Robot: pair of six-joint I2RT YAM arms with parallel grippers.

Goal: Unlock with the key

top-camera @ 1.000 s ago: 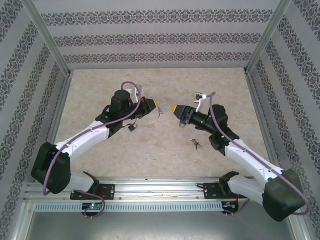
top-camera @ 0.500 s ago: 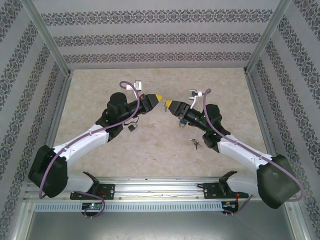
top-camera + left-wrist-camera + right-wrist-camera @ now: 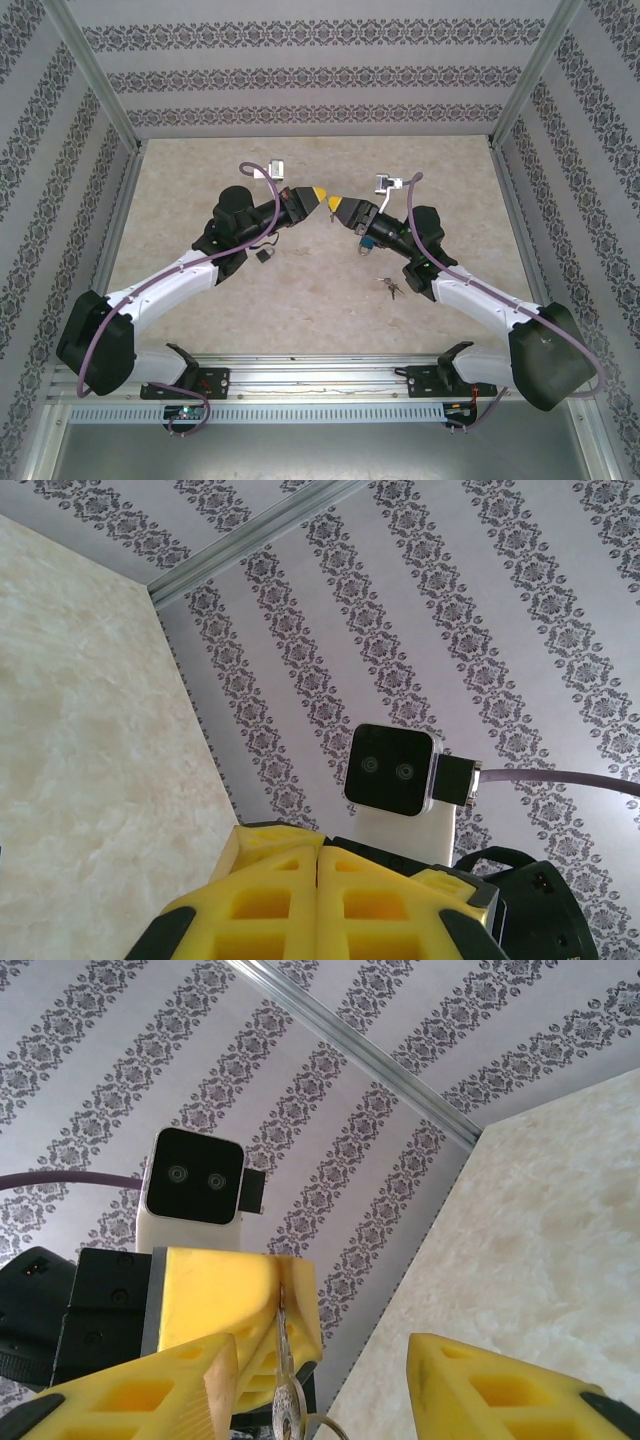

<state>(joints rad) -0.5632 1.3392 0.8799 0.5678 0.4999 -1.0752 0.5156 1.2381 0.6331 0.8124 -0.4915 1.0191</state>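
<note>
The robot's left gripper has only the tip of the key (image 3: 282, 1308) between its fingers, so the right gripper should hold the key's head (image 3: 290, 1408) while the left gripper opens and takes hold again.
My left gripper (image 3: 321, 195) is shut on a small silver key (image 3: 285, 1360), which is pinched between its yellow fingers (image 3: 225, 1295). The key's head and ring (image 3: 322, 1426) hang out below them. In the left wrist view the left gripper (image 3: 320, 852) has its jaws pressed together, and the key is hidden there. My right gripper (image 3: 338, 206) meets the left one tip to tip above the table's middle. Seen from its own wrist, the right gripper (image 3: 320, 1385) is open, and the key lies between its fingers, close to the left finger (image 3: 150, 1390). A small padlock (image 3: 265, 256) lies on the table under the left arm.
A second bunch of keys (image 3: 390, 288) lies on the marbled table (image 3: 320, 300) beside the right forearm. Patterned walls with metal posts close in the back and both sides. The right wrist's camera (image 3: 394, 770) faces the left gripper at close range.
Both grippers have swung toward each other. The gap between their tips has closed, and the right gripper's open fingers now flank the held key.
</note>
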